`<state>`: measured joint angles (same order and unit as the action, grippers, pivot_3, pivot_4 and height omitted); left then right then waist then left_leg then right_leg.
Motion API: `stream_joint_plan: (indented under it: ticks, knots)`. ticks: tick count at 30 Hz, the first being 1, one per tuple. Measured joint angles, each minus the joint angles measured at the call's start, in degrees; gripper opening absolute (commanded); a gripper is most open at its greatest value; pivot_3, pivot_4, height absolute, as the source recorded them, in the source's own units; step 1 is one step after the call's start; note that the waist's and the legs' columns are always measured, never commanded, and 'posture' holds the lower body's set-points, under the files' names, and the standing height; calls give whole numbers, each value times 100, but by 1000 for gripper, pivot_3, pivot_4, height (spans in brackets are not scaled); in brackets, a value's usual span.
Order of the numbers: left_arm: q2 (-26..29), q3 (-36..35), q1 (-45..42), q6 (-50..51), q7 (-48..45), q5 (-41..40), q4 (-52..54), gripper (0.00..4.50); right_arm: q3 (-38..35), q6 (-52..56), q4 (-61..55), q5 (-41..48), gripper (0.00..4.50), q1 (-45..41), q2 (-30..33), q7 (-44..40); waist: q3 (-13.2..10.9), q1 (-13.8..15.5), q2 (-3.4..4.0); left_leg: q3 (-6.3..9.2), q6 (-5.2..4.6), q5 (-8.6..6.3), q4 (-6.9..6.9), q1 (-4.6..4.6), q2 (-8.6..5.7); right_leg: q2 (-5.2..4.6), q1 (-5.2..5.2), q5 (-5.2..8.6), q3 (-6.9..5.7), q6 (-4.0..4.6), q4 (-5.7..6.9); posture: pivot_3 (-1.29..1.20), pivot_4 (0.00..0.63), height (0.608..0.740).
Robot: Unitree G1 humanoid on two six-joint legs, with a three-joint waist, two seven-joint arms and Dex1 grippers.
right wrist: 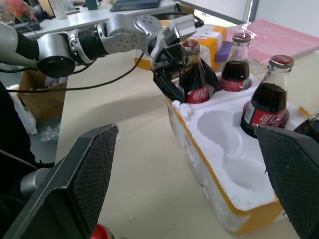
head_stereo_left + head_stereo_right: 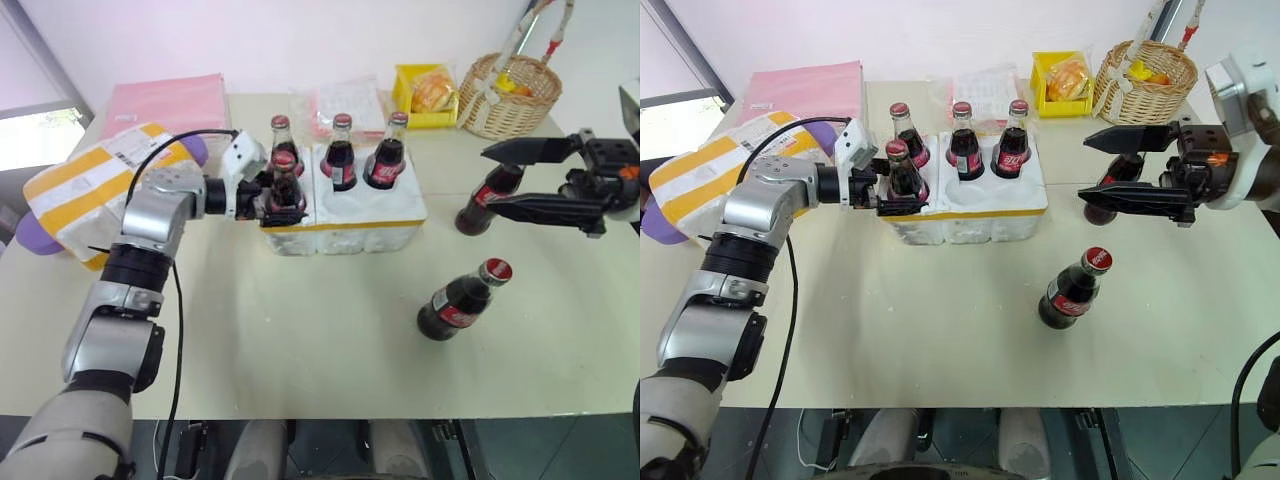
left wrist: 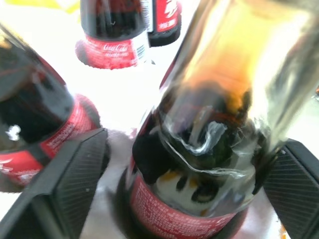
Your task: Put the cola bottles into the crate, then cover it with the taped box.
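My gripper will lower the nearer cola bottle [image 2: 457, 306], and the bottle should stand upright and sink as deep as the crate's bottles [image 2: 341, 168], which sit sunk to their labels.
The crate [image 2: 345, 228] is a white foam block with a yellow band, at the middle of the table. Three cola bottles [image 2: 341, 150] stand in its back wells. Another bottle [image 2: 285, 178] sits in the front left well, and my left gripper [image 2: 285, 203] is open around it, one finger [image 3: 65, 184] apart from the glass. My right gripper [image 2: 489, 180] hangs wide open above the table at the right, pointing left. One loose bottle [image 2: 492, 195] shows between its fingers, lower down. Another [image 2: 460, 300] stands nearer the front. The taped box [image 2: 85, 185] lies at the far left.
Two front wells [image 1: 219, 124] of the crate are bare. A pink packet [image 2: 165, 105], a clear bag [image 2: 345, 105], a yellow tray [image 2: 425, 95] and a wicker basket [image 2: 510, 95] line the back edge. A purple object [image 2: 35, 235] lies under the taped box.
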<state>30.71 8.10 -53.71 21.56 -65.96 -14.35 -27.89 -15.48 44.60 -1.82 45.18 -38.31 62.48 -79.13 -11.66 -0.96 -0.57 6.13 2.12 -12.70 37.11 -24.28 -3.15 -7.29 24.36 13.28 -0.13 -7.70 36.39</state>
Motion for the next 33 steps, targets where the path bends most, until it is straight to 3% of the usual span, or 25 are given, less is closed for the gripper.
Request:
stream_joint_plan:
  ticks: [8, 15, 21, 28, 33]
  knots:
    - [260, -432, 358, 689, 2, -417, 667, 4466, 60, -102, 245, -137, 4500, 58, 26, 7, -1, -28, -1, 1, -1, 0, -2, -1, 2, 3, 4, 0, 0, 0, 0, 0, 150, 738]
    - [1782, -1715, 641, 2232, -753, -1993, 2353, 4466, -399, -648, 612, -466, 4500, 624, 127, 121, 0, -16, 1, 1, -1, -1, -5, -3, 3, 3, 5, 0, 1, 0, -2, 0, 150, 738]
    - [2622, -2035, 802, 3044, -1311, -2833, 2911, 4466, -1074, -924, 564, -588, 4500, 1591, 234, 90, 0, 23, 1, 0, 0, -1, -1, 0, 2, 3, -6, 0, 1, 0, -4, 0, 150, 738]
    - [2414, -1719, 734, 3251, -1406, -3266, 3355, 4466, -2339, -766, 31, -587, 4500, 3182, 263, 61, 1, 8, 0, -1, -1, -1, -4, 13, 6, 5, -18, 1, 2, 1, -4, 0, 150, 738]
    - [2336, -1275, 761, 2995, -1654, -3126, 3285, 4466, -3028, -902, -850, -731, 4500, 5016, -741, 101, 4, 19, -5, -2, -6, -4, -5, 24, 11, 13, -32, 2, 6, 2, -10, 0, 150, 738]
